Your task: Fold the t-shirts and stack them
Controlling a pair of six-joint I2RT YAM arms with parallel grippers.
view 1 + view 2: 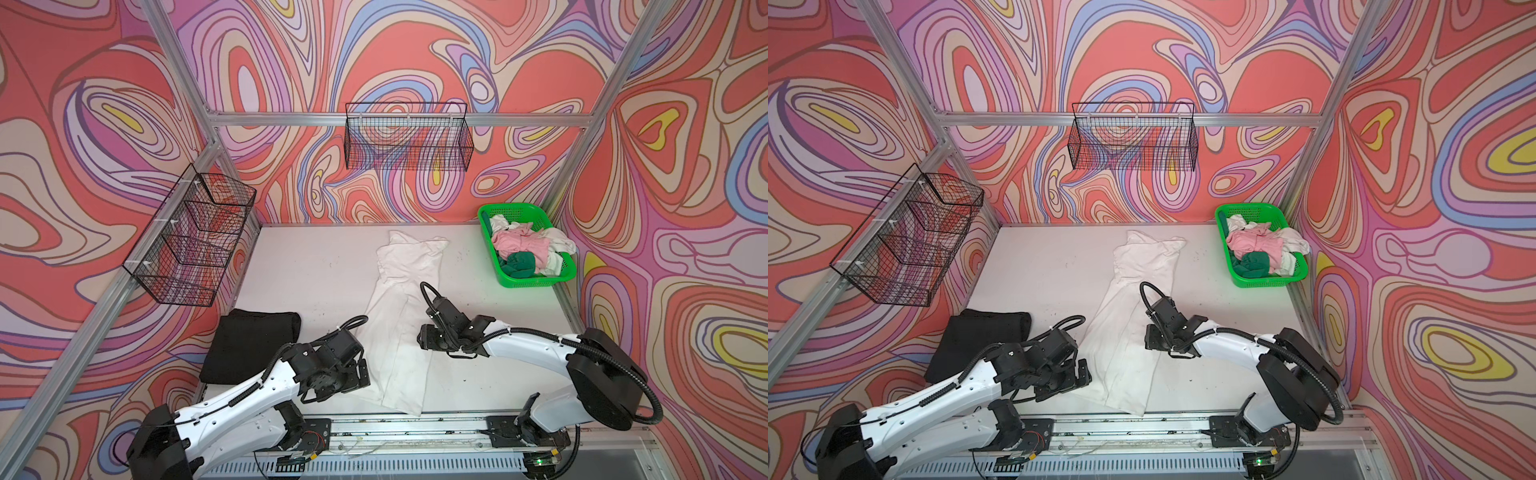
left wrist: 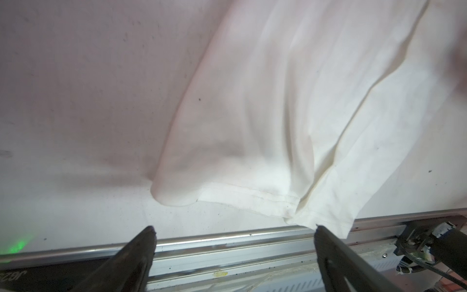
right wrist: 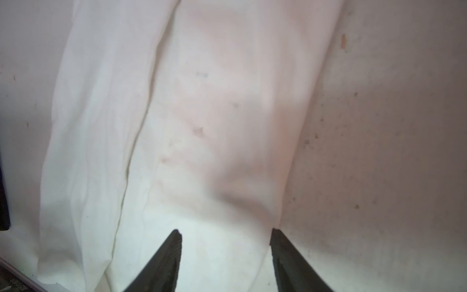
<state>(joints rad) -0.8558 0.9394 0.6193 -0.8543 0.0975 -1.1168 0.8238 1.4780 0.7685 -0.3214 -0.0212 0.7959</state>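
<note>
My left gripper has the off-white t-shirt's hem end (image 1: 389,400) slanting toward it, so it should move back while my right gripper pulls the t-shirt's near edge (image 1: 429,362) straight.
A large off-white t-shirt (image 1: 397,320) (image 1: 1125,332) lies in a long narrow strip from the back of the table to its front edge. My left gripper (image 1: 365,372) (image 2: 233,228) stands wide open beside the hem's near left corner, with only the front rail between its fingers. My right gripper (image 1: 422,338) (image 3: 226,233) is open, low over the shirt's right edge, with flat cloth below the jaws. A folded black t-shirt (image 1: 249,345) (image 1: 980,345) lies at the front left. Pink (image 1: 515,245), white (image 1: 557,245) and dark green (image 1: 517,264) t-shirts are crumpled in the basket.
The bright green lattice basket (image 1: 532,282) (image 1: 1262,282) stands at the back right corner. Black wire baskets hang on the left wall (image 1: 195,237) and the back wall (image 1: 409,141). An aluminium rail (image 1: 415,428) (image 2: 227,255) runs along the table's front edge.
</note>
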